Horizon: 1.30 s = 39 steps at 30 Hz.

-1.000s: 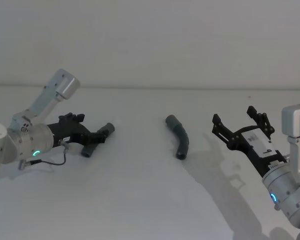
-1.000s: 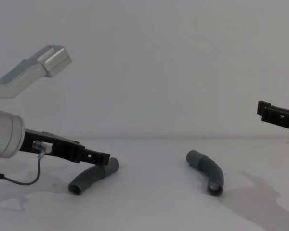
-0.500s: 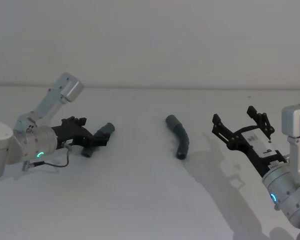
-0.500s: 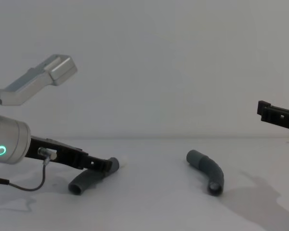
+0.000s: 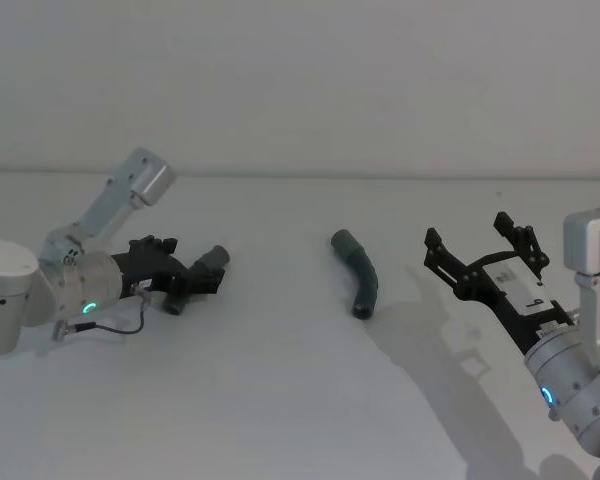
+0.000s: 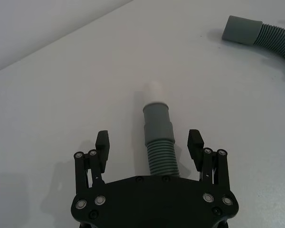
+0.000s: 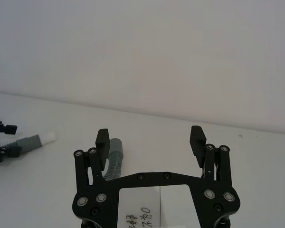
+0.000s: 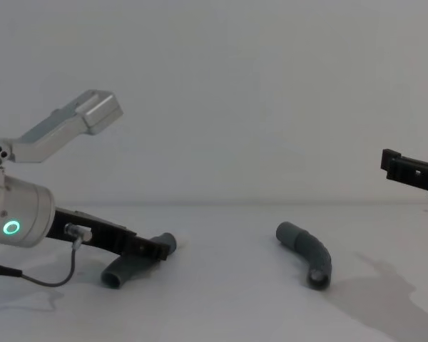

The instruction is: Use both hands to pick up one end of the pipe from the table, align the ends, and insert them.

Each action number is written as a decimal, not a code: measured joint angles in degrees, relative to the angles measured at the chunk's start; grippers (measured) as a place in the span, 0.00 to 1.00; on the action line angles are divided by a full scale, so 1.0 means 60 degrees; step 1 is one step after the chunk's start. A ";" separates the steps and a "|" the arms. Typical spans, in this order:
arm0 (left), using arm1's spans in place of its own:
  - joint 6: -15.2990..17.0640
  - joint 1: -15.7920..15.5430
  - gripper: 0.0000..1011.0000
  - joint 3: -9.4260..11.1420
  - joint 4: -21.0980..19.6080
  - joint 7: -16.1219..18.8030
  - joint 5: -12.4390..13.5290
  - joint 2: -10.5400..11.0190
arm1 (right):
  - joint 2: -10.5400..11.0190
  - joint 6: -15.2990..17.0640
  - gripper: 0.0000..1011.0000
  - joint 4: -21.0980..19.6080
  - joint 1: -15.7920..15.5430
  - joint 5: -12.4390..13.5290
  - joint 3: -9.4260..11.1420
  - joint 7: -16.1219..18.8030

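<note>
The pipe piece (image 8: 306,249) will stay bent when my right gripper picks it up, because the ribs (image 8: 314,251) between the cuff and the other end lie in a smooth curve.
Two bent dark-grey pipe pieces lie on the white table (image 5: 280,400). My left gripper (image 6: 148,142) is open and low over the left piece (image 5: 206,268), its fingers (image 6: 102,142) straddling the ribbed part just behind the cuff without touching it. That piece's narrow white tip (image 6: 154,90) points away from the gripper. From the chest, the left gripper (image 8: 153,249) covers the piece's (image 8: 125,269) upper half. The other piece (image 5: 358,275) lies mid-table, apart. My right gripper (image 5: 470,235) hovers open to its right, above the table, and that piece (image 7: 115,156) shows beyond the left finger.
The pale wall (image 5: 300,80) runs along the table's far edge. A thin cable (image 5: 115,325) loops under my left wrist. Bare tabletop lies between the two pipe pieces and in front of them.
My left gripper has sunk lower over the left pipe piece while its forearm swung rightward. The pipe pieces and the right arm stay where they were.
</note>
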 joint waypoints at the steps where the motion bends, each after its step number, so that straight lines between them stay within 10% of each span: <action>1: -0.0007 -0.0030 0.99 0.0008 0.0052 -0.0016 0.0021 -0.0031 | 0.0001 0.0000 0.99 0.0000 0.0000 0.0000 0.0000 0.0000; 18: 0.0040 -0.0250 0.98 0.0052 0.0490 -0.0118 0.0148 -0.0311 | 0.0000 0.0000 0.99 0.0000 0.0000 0.0000 0.0000 0.0000; 39: 0.0125 -0.0320 0.41 0.0060 0.0634 -0.0146 0.0196 -0.0412 | 0.0000 0.0000 0.99 0.0000 0.0000 0.0000 0.0000 0.0000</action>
